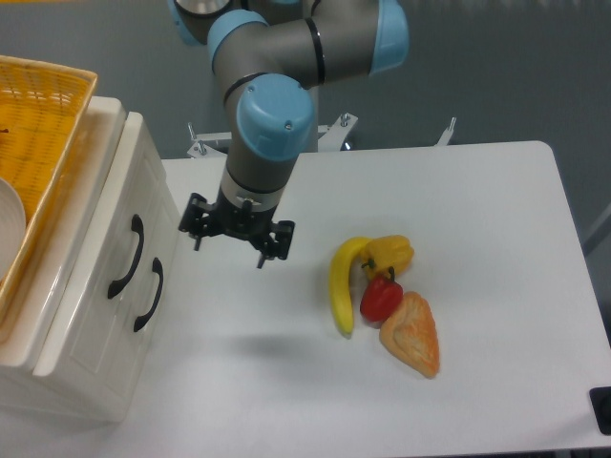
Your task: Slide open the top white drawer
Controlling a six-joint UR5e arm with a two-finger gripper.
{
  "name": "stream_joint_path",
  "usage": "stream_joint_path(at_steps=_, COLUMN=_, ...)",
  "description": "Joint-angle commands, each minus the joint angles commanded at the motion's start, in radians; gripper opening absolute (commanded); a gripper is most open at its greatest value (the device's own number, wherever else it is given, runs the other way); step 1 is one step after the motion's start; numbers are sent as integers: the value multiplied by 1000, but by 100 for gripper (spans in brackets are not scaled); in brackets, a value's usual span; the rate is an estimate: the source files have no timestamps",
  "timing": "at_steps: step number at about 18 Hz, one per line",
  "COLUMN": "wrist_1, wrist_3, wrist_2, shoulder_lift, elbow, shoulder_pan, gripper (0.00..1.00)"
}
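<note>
The lower drawer's handle [155, 298] shows just past the flush front. The top white drawer [108, 242] will therefore slide straight out over that handle when I pull.
The white cabinet [95, 334] stands at the table's left edge, its front facing right. The top white drawer [113, 229] sits flush and closed, its black curved handle [128, 256] just left of the lower drawer's handle [150, 294]. My gripper [230, 246] hangs pointing down over the table, a short way right of the cabinet front and apart from it. Its fingers [198, 236] are spread open with nothing between them.
A yellow wicker basket [43, 114] holding a white dish rests on the cabinet top. On the table to the right lie a banana [340, 286], a yellow pepper [389, 254], a red pepper [381, 299] and an orange pastry-like piece [412, 334].
</note>
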Motion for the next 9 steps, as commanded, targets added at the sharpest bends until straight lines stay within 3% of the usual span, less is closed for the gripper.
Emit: stream_joint_path(at_steps=9, wrist_1=3, wrist_3=-23, wrist_2=-21, shoulder_lift=-5, elbow=2, shoulder_pan=-37, gripper=100)
